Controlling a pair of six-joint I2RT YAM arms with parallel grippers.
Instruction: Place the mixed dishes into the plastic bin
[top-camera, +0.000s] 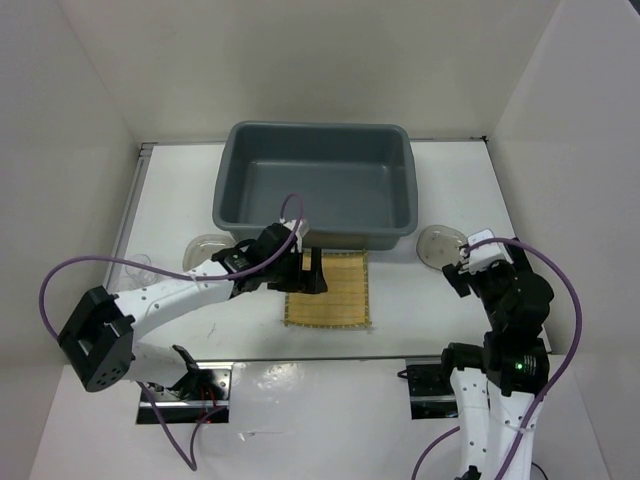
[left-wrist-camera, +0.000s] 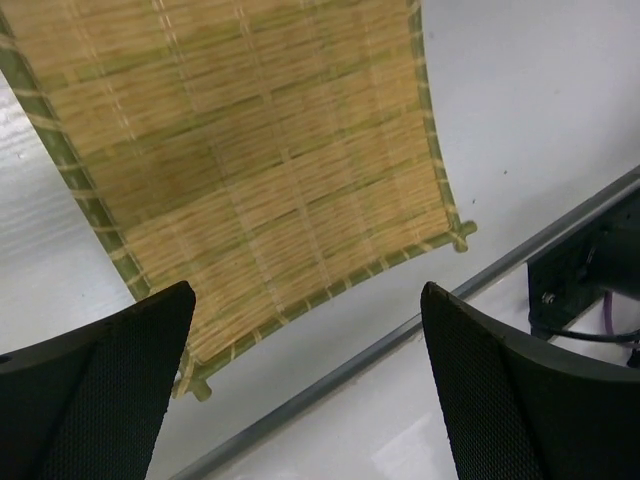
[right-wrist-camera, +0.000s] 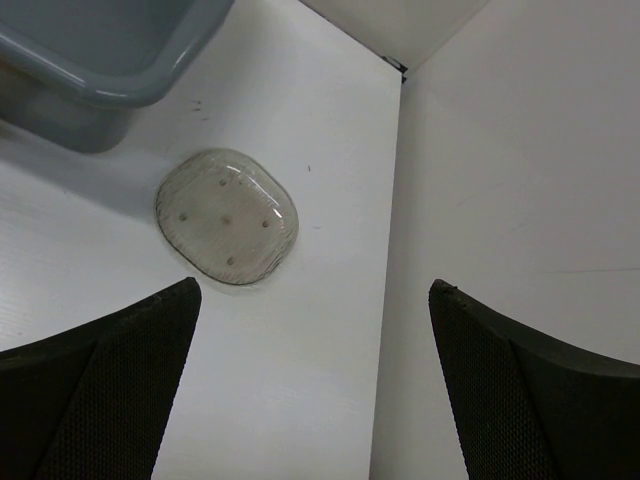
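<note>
The woven mat (top-camera: 337, 292) has a thick wrapped rim (top-camera: 328, 325) around it, so it will slide and turn as one spread-out sheet when I push its edge.
The tan-yellow woven mat (top-camera: 335, 290) lies flat on the white table just in front of the dark grey plastic bin (top-camera: 315, 185), which holds nothing. My left gripper (top-camera: 312, 273) hovers open over the mat's left edge; in the left wrist view the mat (left-wrist-camera: 250, 160) fills the upper left and the gripper (left-wrist-camera: 307, 292) holds nothing. One clear shallow plate (top-camera: 440, 245) sits right of the bin, with my right gripper (top-camera: 458, 265) open just short of it. The right wrist view shows this plate (right-wrist-camera: 227, 217) ahead of the gripper (right-wrist-camera: 315, 290). Left of the bin are another clear plate (top-camera: 205, 250) and a faint clear cup (top-camera: 140, 267).
White walls enclose the table on three sides; the right wall (right-wrist-camera: 520, 150) stands close beside my right gripper. A grey rail (left-wrist-camera: 400, 335) runs along the table's near edge by the arm bases. The bin's corner (right-wrist-camera: 120, 50) shows at the top left of the right wrist view.
</note>
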